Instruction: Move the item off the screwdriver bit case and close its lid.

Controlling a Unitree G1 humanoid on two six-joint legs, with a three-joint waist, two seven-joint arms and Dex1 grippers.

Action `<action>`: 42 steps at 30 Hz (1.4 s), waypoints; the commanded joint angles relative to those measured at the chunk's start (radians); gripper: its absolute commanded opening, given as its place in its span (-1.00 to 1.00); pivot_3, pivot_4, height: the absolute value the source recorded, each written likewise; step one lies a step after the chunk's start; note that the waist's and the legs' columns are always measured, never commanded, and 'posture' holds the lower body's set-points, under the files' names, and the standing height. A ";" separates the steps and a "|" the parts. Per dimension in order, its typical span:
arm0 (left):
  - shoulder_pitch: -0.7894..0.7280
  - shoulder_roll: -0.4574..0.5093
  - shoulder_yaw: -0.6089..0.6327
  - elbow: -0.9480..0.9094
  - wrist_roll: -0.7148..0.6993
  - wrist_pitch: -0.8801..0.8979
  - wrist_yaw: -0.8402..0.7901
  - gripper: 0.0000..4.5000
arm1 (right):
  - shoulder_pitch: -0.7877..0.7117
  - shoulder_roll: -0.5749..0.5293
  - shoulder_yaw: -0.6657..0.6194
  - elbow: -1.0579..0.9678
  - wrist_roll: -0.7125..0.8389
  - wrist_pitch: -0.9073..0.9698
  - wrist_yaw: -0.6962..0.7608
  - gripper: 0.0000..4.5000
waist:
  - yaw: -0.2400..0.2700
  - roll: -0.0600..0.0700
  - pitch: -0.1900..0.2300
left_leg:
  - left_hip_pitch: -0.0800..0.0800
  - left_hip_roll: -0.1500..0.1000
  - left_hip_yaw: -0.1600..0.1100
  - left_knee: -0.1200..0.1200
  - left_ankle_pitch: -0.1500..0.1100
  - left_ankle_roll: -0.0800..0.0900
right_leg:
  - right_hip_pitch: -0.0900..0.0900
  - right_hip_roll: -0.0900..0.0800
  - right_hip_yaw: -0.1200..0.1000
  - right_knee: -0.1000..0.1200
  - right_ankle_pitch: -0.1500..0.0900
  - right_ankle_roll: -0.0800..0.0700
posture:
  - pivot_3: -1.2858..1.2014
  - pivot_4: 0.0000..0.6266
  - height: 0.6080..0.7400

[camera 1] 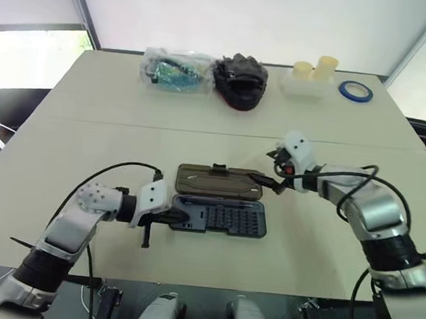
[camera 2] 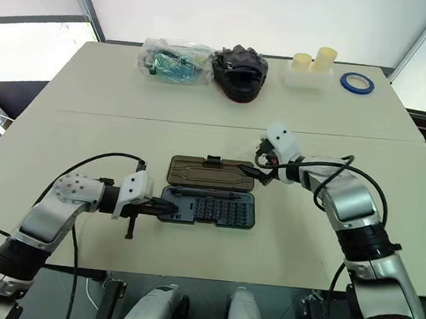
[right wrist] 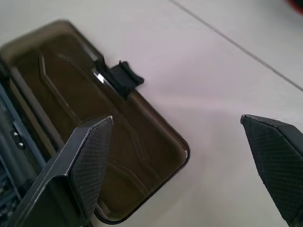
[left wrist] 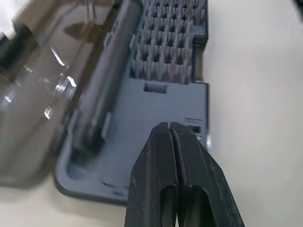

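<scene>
The robot's left gripper is closed on the tray's end (camera 1: pixel 193 220) while the lid lies flat open, so the robot's right gripper should take hold of the lid's far edge (camera 1: pixel 252 171) near its corner.
The screwdriver bit case (camera 1: pixel 230 219) lies open near the table's front, a dark blue-grey tray with rows of bits (left wrist: pixel 165 47). Its smoky-brown lid (camera 1: pixel 211 180) lies flat behind it, latch tab (right wrist: pixel 124 78) on the far edge. I see nothing lying on the case or lid, and cannot tell which thing is the item. My left gripper (left wrist: pixel 169 125) is shut and empty, its tips over the case's left end (camera 1: pixel 184 218). My right gripper (right wrist: pixel 176 118) stands open and empty at the lid's right end (camera 1: pixel 267 183), one finger (right wrist: pixel 90 156) above the lid.
Along the table's far edge are a clear plastic bag (camera 1: pixel 176 70), a black pouch (camera 1: pixel 240 80), pale yellow cylinders on a white tray (camera 1: pixel 314 71) and a blue tape roll (camera 1: pixel 355 90). The table's front edge runs just below the case.
</scene>
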 commanded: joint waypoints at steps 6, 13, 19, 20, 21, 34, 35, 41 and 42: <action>0.073 0.021 -0.051 0.053 0.045 0.002 0.055 -0.98 | -0.240 0.101 0.161 0.437 -0.200 -0.126 0.197 1.00 | -0.005 0.004 -0.003 | 0.001 0.000 0.000 -0.001 0.000 0.000 | 0.000 0.000 0.000 0.000 0.000 0.000 | 0.03 -0.52 1.00; 0.124 0.010 -0.040 0.027 0.027 0.022 0.116 -1.00 | -0.323 0.173 0.226 0.686 -0.293 -0.220 0.384 -0.05 | -0.006 0.008 -0.009 | 0.010 0.000 0.000 -0.006 0.000 0.000 | 0.007 0.000 0.000 0.000 0.000 0.000 | 0.03 -0.52 1.00; 0.204 0.007 -0.027 -0.044 0.002 0.072 0.170 -1.00 | -0.362 0.234 0.239 0.853 -0.380 -0.336 0.467 -0.99 | -0.008 0.014 -0.022 | 0.022 0.003 -0.001 -0.015 0.000 0.000 | 0.020 0.002 -0.001 -0.014 0.000 0.000 | 0.03 -0.52 1.00; 0.210 0.007 -0.026 -0.052 0.000 0.078 0.176 -1.00 | -0.363 0.240 0.238 0.872 -0.393 -0.358 0.473 -0.99 | -0.008 0.014 -0.023 | 0.025 0.003 -0.001 -0.018 0.000 0.000 | 0.022 0.002 -0.001 -0.015 0.000 0.000 | 0.03 -0.52 1.00; 0.216 0.006 -0.023 -0.058 -0.003 0.088 0.185 -1.00 | -0.351 0.236 0.247 0.883 -0.418 -0.454 0.477 -0.99 | -0.008 0.015 -0.024 | 0.027 0.003 0.000 -0.021 0.000 -0.001 | 0.023 0.002 0.000 -0.015 0.000 0.000 | 0.03 -0.52 1.00; 0.186 -0.020 0.035 -0.094 -0.120 0.222 0.242 -1.00 | -0.205 0.054 0.143 0.442 -0.631 -0.877 0.193 -0.99 | -0.002 0.018 -0.025 | 0.034 0.004 0.001 -0.025 0.002 -0.004 | 0.027 0.004 0.002 -0.017 -0.001 -0.003 | 0.03 -0.52 1.00; 0.176 -0.023 0.043 -0.097 -0.146 0.247 0.238 -1.00 | -0.179 0.025 0.154 0.391 -0.684 -0.906 0.151 -0.99 | 0.000 0.018 -0.024 | 0.034 0.004 0.000 -0.025 0.002 -0.005 | 0.027 0.004 0.001 -0.016 -0.001 -0.003 | 0.03 -0.52 1.00; 0.128 -0.034 0.099 -0.131 -0.304 0.388 0.210 -1.00 | -0.055 -0.009 0.129 0.211 -0.748 -0.900 0.064 -0.99 | 0.001 0.016 -0.018 | 0.031 0.004 0.001 -0.025 0.002 -0.005 | 0.025 0.004 0.002 -0.017 -0.001 -0.003 | 0.03 -0.52 1.00; 0.127 -0.032 0.112 -0.144 -0.335 0.415 0.203 -1.00 | -0.048 -0.011 0.125 0.196 -0.754 -0.899 0.057 -0.99 | 0.001 0.016 -0.017 | 0.031 0.004 0.001 -0.025 0.002 -0.005 | 0.025 0.004 0.002 -0.017 -0.001 -0.003 | 0.03 -0.52 1.00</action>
